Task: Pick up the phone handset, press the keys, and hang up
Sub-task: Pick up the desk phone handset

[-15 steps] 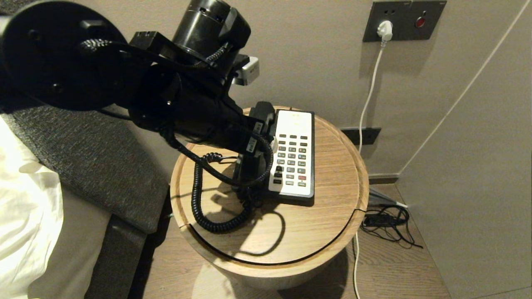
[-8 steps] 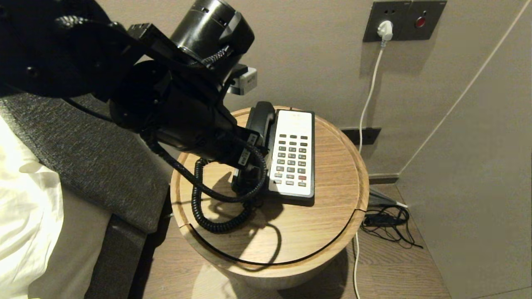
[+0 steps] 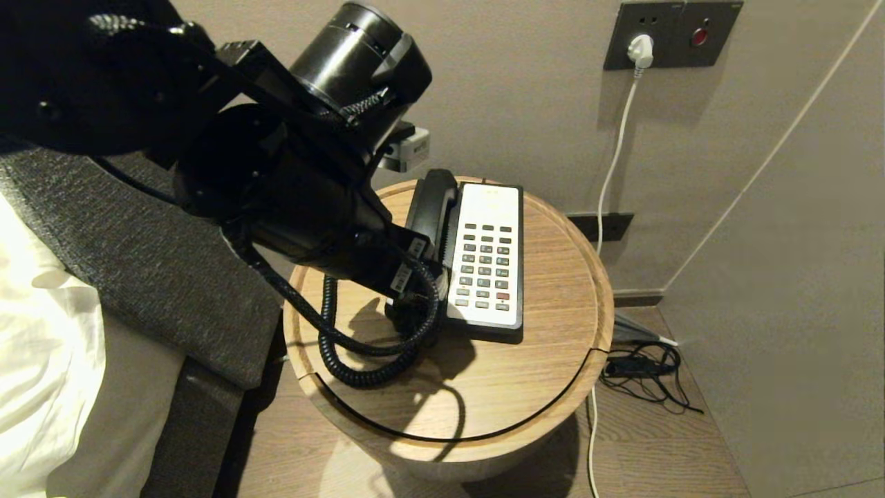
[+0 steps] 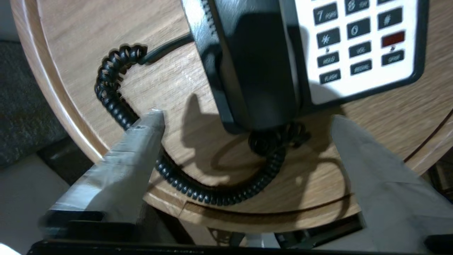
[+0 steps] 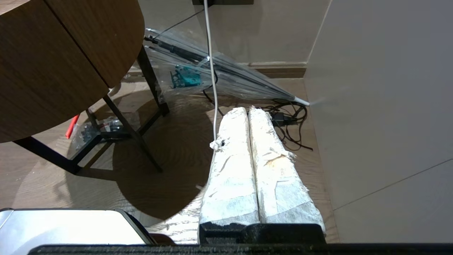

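Note:
My left gripper's open fingers are past the handset's near end (image 4: 265, 108), above the coiled cord. I should move up to the handset's middle (image 3: 433, 219) before I close them.
The glossy black phone handset (image 3: 430, 204) lies in its cradle on the left side of the phone base, on a round wooden table (image 3: 546, 360). Its coiled cord (image 3: 346, 363) loops over the tabletop. The keys (image 3: 486, 266) are dark grey, one of them red, in a white faceplate. My left arm (image 3: 297, 200) reaches over the handset's near end. In the left wrist view my left gripper (image 4: 246, 122) is open, its fingers (image 4: 150, 124) spread wide over the handset (image 4: 262, 71) end and cord (image 4: 198, 193), holding nothing. My right gripper (image 5: 247, 109) hangs shut near the floor.
A dark wall plate with a red button (image 3: 699, 34) and a white plug (image 3: 640, 48) is on the wall behind. Tangled cables (image 3: 643, 370) lie on the floor at the right. A grey upholstered bed edge (image 3: 138, 277) borders the table's left. A folded clear umbrella (image 5: 226, 74) lies on the floor.
My left arm has drawn back from the middle of the handset toward its near end, uncovering more of the handset. The phone and cord have not moved.

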Robot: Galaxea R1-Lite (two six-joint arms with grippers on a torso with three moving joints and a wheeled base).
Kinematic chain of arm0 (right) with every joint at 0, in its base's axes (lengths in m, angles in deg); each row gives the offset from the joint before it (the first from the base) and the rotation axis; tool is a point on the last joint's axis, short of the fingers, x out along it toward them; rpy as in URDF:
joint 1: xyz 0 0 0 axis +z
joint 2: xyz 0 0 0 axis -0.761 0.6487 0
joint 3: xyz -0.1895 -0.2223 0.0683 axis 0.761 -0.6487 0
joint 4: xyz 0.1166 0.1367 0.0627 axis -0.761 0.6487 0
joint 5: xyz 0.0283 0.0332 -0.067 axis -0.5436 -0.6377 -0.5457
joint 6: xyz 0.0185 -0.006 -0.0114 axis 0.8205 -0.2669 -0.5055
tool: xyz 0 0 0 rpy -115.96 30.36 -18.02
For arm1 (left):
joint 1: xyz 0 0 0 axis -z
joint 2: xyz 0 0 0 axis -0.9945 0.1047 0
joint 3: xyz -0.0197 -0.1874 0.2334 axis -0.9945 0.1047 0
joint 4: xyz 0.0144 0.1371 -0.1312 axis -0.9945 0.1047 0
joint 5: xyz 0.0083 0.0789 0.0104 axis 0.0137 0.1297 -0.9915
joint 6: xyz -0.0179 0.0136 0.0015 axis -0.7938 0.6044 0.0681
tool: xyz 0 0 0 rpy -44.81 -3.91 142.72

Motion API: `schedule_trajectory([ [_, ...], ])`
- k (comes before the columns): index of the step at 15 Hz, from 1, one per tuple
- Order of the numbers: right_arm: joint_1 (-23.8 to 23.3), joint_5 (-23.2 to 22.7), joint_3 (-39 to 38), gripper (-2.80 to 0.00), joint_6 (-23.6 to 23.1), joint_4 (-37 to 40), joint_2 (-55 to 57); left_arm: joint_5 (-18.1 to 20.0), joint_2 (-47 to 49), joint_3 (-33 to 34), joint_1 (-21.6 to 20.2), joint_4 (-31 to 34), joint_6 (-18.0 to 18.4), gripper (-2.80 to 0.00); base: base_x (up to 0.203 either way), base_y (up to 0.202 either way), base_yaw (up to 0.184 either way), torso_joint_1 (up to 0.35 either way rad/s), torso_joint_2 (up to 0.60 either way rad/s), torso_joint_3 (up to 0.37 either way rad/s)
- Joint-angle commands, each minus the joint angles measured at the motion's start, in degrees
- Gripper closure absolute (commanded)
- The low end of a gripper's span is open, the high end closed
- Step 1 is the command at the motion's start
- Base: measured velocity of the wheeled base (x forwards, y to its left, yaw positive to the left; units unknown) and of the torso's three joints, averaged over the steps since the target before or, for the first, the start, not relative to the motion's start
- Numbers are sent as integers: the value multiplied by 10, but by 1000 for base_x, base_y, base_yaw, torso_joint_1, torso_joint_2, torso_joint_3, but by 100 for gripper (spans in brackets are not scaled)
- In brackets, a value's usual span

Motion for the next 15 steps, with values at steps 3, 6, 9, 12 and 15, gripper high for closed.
schedule_trajectory([
  [3, 0, 0, 0, 0, 0, 0, 0, 2, 25, -14, -1, 7, 2, 0, 0, 0, 0, 0, 0, 0],
  [6, 0, 0, 0, 0, 0, 0, 0, -3, 35, -16, -2, -17, 0, 0, 0, 0, 0, 0, 0, 0],
  [9, 0, 0, 0, 0, 0, 0, 0, -10, 30, -15, -3, -40, 1, 0, 0, 0, 0, 0, 0, 0],
  [12, 0, 0, 0, 0, 0, 0, 0, -10, 29, -15, -2, -34, 0, 0, 0, 0, 0, 0, 0, 0],
  [15, 0, 0, 0, 0, 0, 0, 0, -14, 29, -15, -1, -36, -3, 0, 0, 0, 0, 0, 0, 0],
])
